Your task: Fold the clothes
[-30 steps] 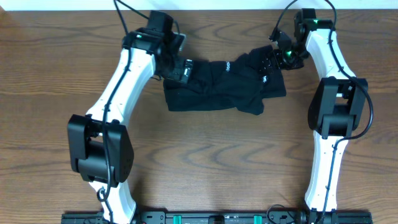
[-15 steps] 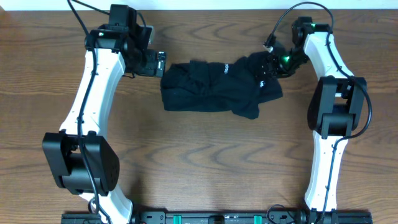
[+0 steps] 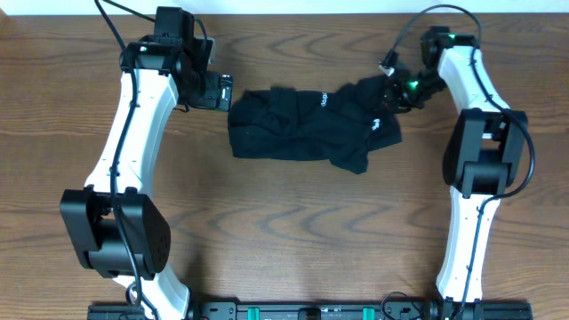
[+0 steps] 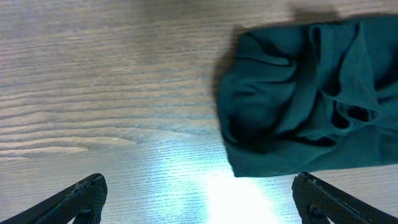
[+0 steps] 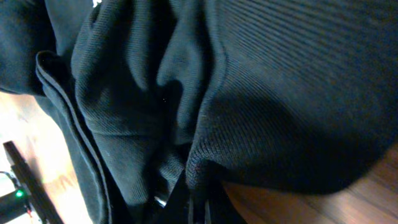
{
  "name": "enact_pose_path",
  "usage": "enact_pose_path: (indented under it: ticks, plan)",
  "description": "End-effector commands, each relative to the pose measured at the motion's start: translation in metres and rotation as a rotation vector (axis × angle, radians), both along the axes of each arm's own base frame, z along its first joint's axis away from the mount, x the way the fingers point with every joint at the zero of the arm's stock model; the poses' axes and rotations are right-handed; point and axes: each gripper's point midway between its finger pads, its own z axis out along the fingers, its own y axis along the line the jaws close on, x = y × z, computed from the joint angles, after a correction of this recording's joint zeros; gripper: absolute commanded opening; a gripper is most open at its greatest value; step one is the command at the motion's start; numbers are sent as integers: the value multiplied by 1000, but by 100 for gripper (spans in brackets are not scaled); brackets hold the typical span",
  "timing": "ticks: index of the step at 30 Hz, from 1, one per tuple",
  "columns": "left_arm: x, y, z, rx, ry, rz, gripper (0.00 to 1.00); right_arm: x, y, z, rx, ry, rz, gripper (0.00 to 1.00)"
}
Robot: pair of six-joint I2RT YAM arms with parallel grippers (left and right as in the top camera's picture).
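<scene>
The robot's right gripper should bring the black shirt's held end back over toward the shirt's end near the left gripper, because the shirt lies drawn out in a long strip.
The clothes, one black shirt, lie crumpled in a wide bunch at the back middle of the table, with small white marks showing. My left gripper hovers open just left of the bunch, touching nothing. In the left wrist view the shirt fills the upper right, and both fingertips stand far apart over bare wood. My right gripper is shut on a fold at the shirt's right end. In the right wrist view the black fabric fills the frame and pinches down into the gripper.
The brown wooden table stretches out in front of the shirt. A white wall edge runs along the back. Both arm bases stand at the front edge, on a black rail.
My right gripper has closed on the shirt's right end. The left arm drew back to the left off the shirt's left end, then stayed still and open.
</scene>
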Motion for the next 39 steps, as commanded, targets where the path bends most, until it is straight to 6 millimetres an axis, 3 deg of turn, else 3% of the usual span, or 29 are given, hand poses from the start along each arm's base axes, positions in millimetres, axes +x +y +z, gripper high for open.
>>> enact_pose_path:
  ticks: [1, 11, 16, 20, 22, 32, 39]
  plan:
    - [4, 17, 5, 33, -25, 46, 96, 7, -26, 18, 12, -33, -59, 1]
    - [11, 42, 8, 32, -51, 104, 96, 7, -81, 66, -18, -123, -142, 1]
    - [13, 49, 6, 32, -53, 121, 96, 2, -73, 95, -20, -158, -131, 1]
    - [15, 49, 5, 32, -56, 121, 96, 2, -39, 117, -10, -195, -98, 1]
    - [16, 49, 4, 32, -57, 121, 96, 4, -12, 126, 3, -216, -70, 1]
    - [18, 49, 1, 39, -57, 103, 96, 11, 154, 139, 42, -340, 50, 1]
    - [21, 49, 2, 42, -69, 96, 96, -3, 218, 128, -54, -409, 97, 1]
